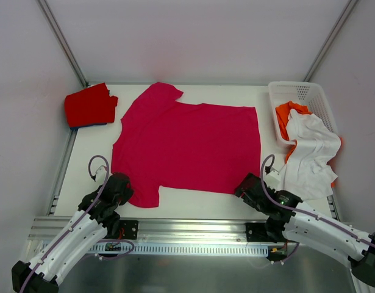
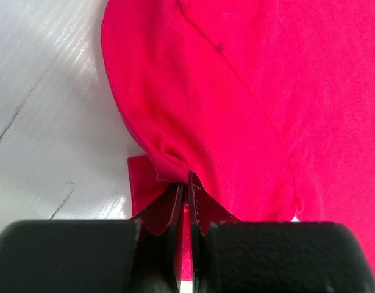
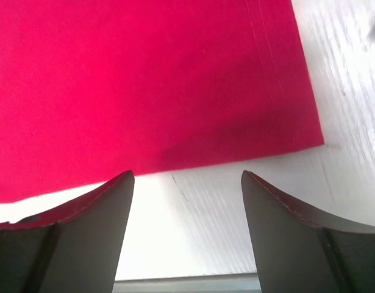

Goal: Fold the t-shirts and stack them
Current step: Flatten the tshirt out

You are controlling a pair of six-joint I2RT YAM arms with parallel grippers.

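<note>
The fingers of my right gripper are short of the crimson-pink t-shirt's near edge, so I need to reach onto that edge point(image 3: 188, 163) and pinch it before I fold with both grippers.
A large crimson-pink t-shirt point(image 1: 187, 146) lies spread flat on the white table, neck to the left. My left gripper point(image 1: 127, 190) is shut on the near sleeve's edge point(image 2: 175, 165), which bunches at the fingertips point(image 2: 186, 183). My right gripper point(image 1: 243, 188) is open and empty, hovering just off the shirt's near right hem corner point(image 3: 309, 137); bare table shows between its fingers point(image 3: 187, 183). A folded red t-shirt point(image 1: 89, 105) lies on a blue one at the far left. White point(image 1: 309, 152) and orange point(image 1: 288, 113) t-shirts spill from the basket.
A white lattice basket point(image 1: 297, 91) stands at the far right. The table's near edge has a metal rail point(image 1: 187, 229) with both arm bases. Enclosure walls and frame posts surround the table.
</note>
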